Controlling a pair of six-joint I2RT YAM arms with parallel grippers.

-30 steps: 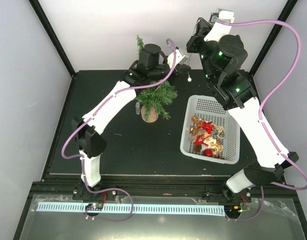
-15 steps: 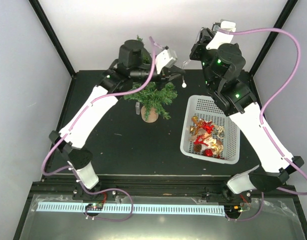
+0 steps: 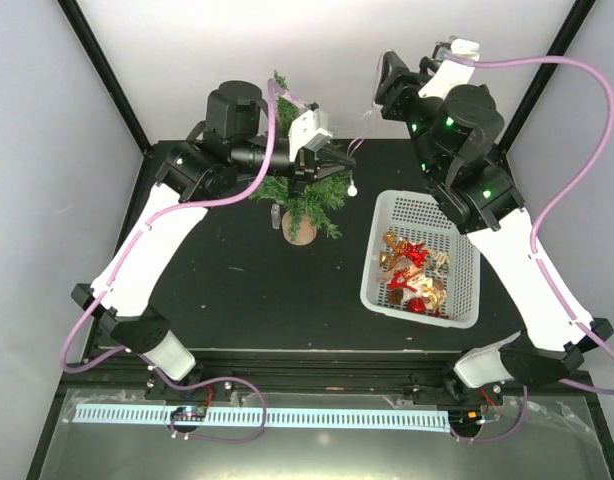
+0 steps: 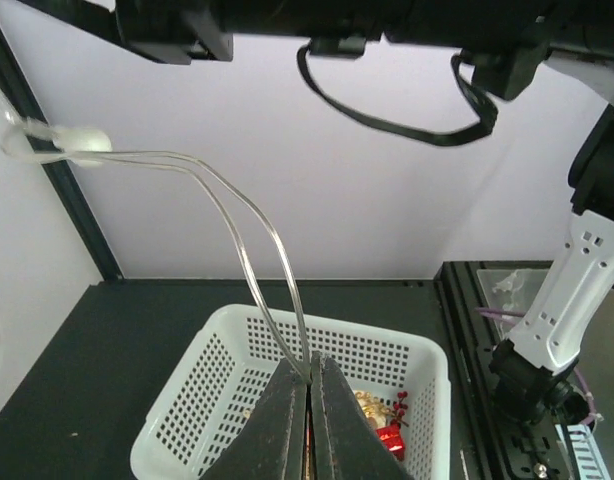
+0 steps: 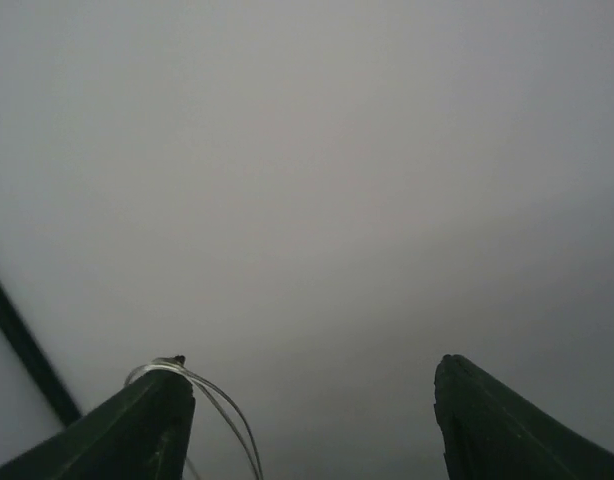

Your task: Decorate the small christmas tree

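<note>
Next, my left gripper pulls the light wire (image 5: 159, 367) clear before carrying it around the small christmas tree (image 3: 310, 207), because the wire loops over the end of my right gripper's open finger.
The small christmas tree (image 3: 312, 198) stands in its brown pot (image 3: 299, 231) at the back of the table, its pointed top (image 3: 279, 82) behind my left arm. My left gripper (image 3: 345, 153) hovers just right of the tree, shut on a clear light wire (image 4: 255, 232) pinched at its tips (image 4: 309, 372). A white bulb (image 3: 353, 188) dangles below it; another bulb (image 4: 82, 145) shows on the strand. My right gripper (image 3: 381, 84) is raised high at the back, open (image 5: 312, 378), and the wire (image 5: 222, 405) rests looped over its left fingertip (image 5: 157, 395).
A white perforated basket (image 3: 417, 198) with red and gold ornaments (image 3: 412, 270) sits on the right of the black table, below the left gripper in the left wrist view (image 4: 287, 322). White walls and black frame posts enclose the back.
My right gripper has opened from shut, so it no longer pinches the wire. The left arm has swung left and nearer, carrying the wire and bulb toward the tree.
</note>
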